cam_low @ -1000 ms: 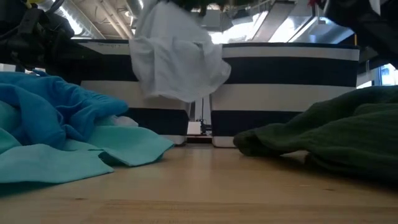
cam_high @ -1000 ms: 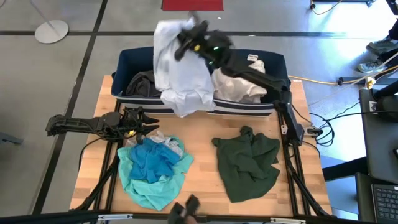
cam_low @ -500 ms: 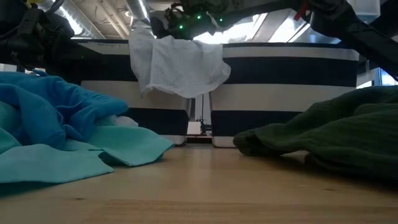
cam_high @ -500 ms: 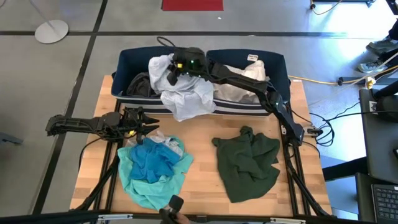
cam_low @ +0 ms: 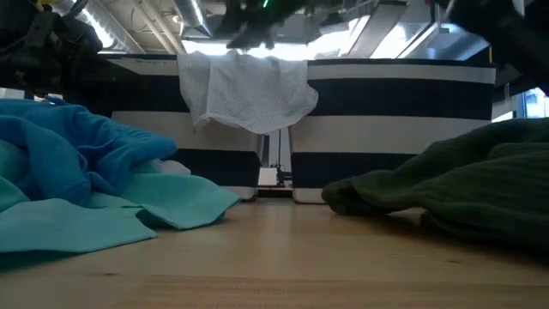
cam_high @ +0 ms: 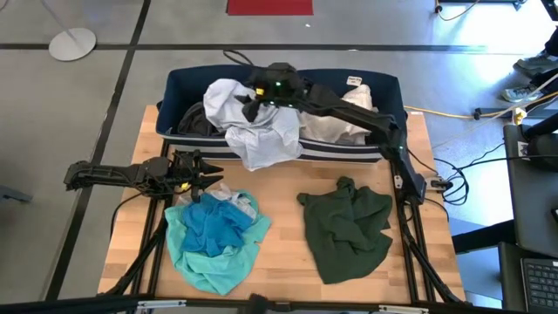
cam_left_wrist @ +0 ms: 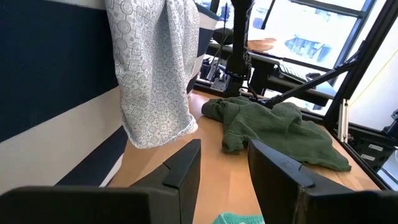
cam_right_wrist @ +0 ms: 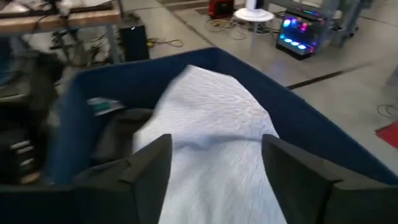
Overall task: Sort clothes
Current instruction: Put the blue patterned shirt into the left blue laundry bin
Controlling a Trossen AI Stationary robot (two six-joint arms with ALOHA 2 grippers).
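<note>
My gripper will lift the garment. The white garment's lower part [cam_high: 256, 155] hangs loosely over the bin's front side, so that part should come up with it and bunch up inside.
A white garment [cam_high: 253, 131] lies in the left navy bin [cam_high: 179, 87], and its lower part hangs over the bin's front wall [cam_low: 244, 90]. My right gripper [cam_high: 261, 92] hovers open just above it, and in the right wrist view its fingers stand either side of the cloth [cam_right_wrist: 211, 106] without holding it. My left gripper [cam_high: 205, 170] is open and level over the table's left side, beside a turquoise garment [cam_high: 214, 235]. A dark green garment [cam_high: 349, 227] lies on the table's right half. A dark grey garment [cam_high: 196, 118] sits in the left bin.
The right navy bin [cam_high: 392, 92] holds pale white clothes [cam_high: 336, 122]. Both striped bins stand along the table's far edge. Bare wood shows between the turquoise and green garments [cam_high: 283, 235] and along the near edge.
My right gripper has come down toward the left bin with the white garment, opened and let it go. The garment, hanging high a second ago, has dropped into the bin and now drapes over its front wall.
</note>
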